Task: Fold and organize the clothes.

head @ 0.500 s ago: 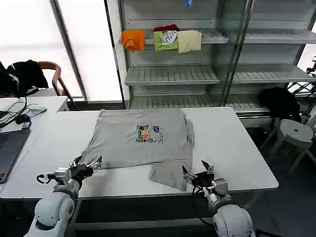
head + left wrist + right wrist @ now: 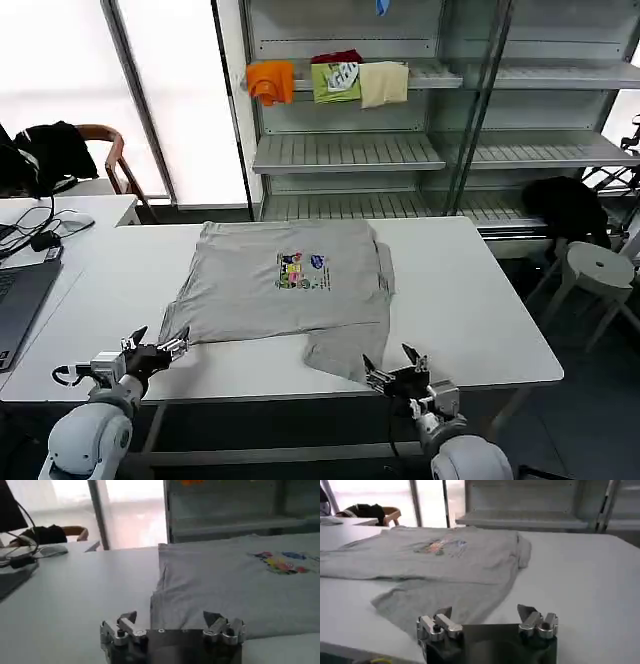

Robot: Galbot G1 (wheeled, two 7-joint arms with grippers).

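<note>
I expect the T-shirt to fold over most of its coloured print [image 2: 303, 271] when I carry the limp T-shirt's near edge [image 2: 250, 337] toward the shelf, because the print sits midway.
The clothes are one light-grey T-shirt [image 2: 280, 285] with a small coloured print [image 2: 300, 271], lying partly folded on the white table [image 2: 470, 290]. One sleeve [image 2: 345, 350] lies spread toward the near edge. My left gripper [image 2: 155, 345] is open at the table's near left edge, just short of the shirt's left corner [image 2: 170, 605]. Over on the other side, my right gripper [image 2: 393, 369] is open at the near edge, beside the sleeve [image 2: 440, 602]. Neither gripper holds anything; the left gripper [image 2: 170, 616] and right gripper [image 2: 485, 611] both face the fabric.
A metal shelf [image 2: 400, 150] stands behind the table with small orange [image 2: 271, 80], green [image 2: 336, 80] and cream [image 2: 383, 83] garments on its upper level. A laptop [image 2: 15, 300] and cables lie at the left. A white stool [image 2: 598, 272] stands at the right.
Both grippers have drawn back toward the near edge of the table and away from the shirt; the left one has also shifted left. The shirt lies as before.
</note>
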